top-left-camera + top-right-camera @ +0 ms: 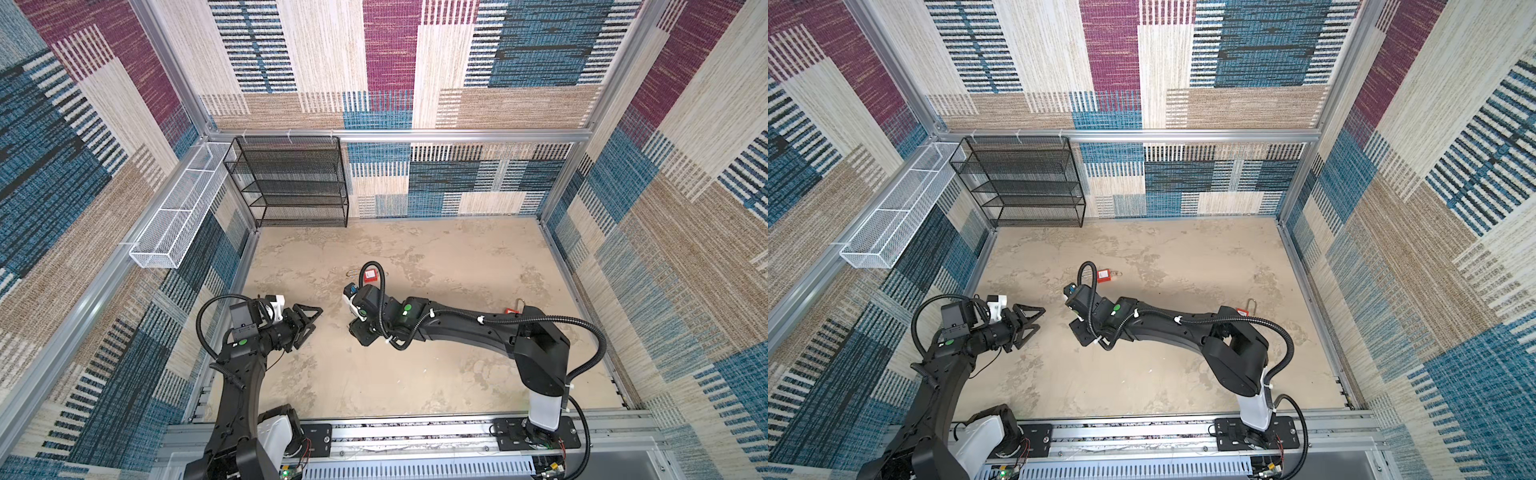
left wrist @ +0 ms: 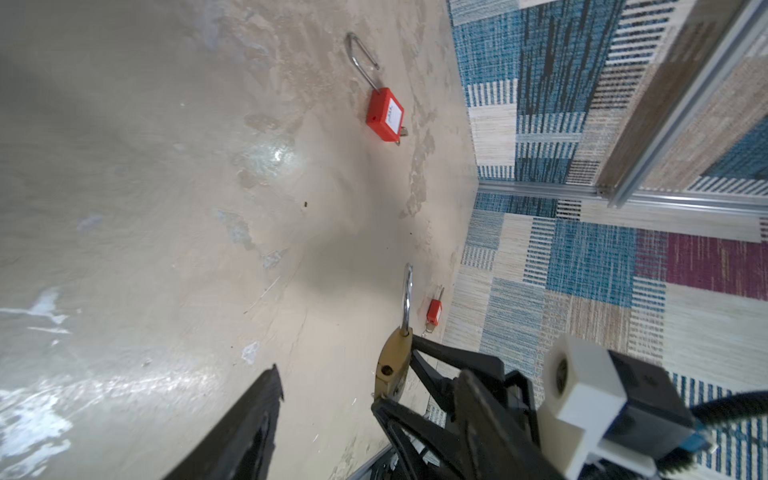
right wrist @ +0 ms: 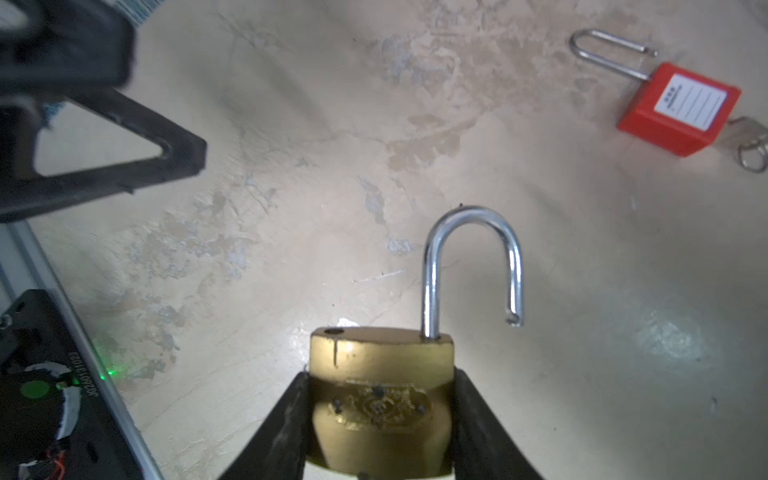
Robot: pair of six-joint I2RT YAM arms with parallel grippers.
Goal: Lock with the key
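The brass padlock's body [image 2: 392, 364] is edge-on to my left gripper's open fingers [image 1: 316, 326]. My right gripper should keep bringing it there until they grip it, and then let go.
My right gripper [image 3: 379, 374] is shut on the body of a brass padlock [image 3: 380, 399], one finger on each narrow edge. Its steel shackle [image 3: 471, 257] stands open, swung clear of the hole in the body. The left wrist view shows the same padlock [image 2: 392, 365] edge-on. To its left my left gripper [image 1: 318, 321] stands open and empty, a short gap away, with both fingers [image 2: 249, 419] showing. A red padlock [image 3: 677, 108] lies on the floor behind, shackle open, with a key [image 3: 748, 141] on a ring in its base. No key shows at the brass padlock.
Another red padlock [image 2: 434, 311] with a key lies near the right wall, behind the right arm [image 1: 513, 309]. A black mesh shelf [image 1: 291, 183] stands at the back left and a white mesh basket [image 1: 178, 208] hangs on the left wall. Patterned walls enclose the floor.
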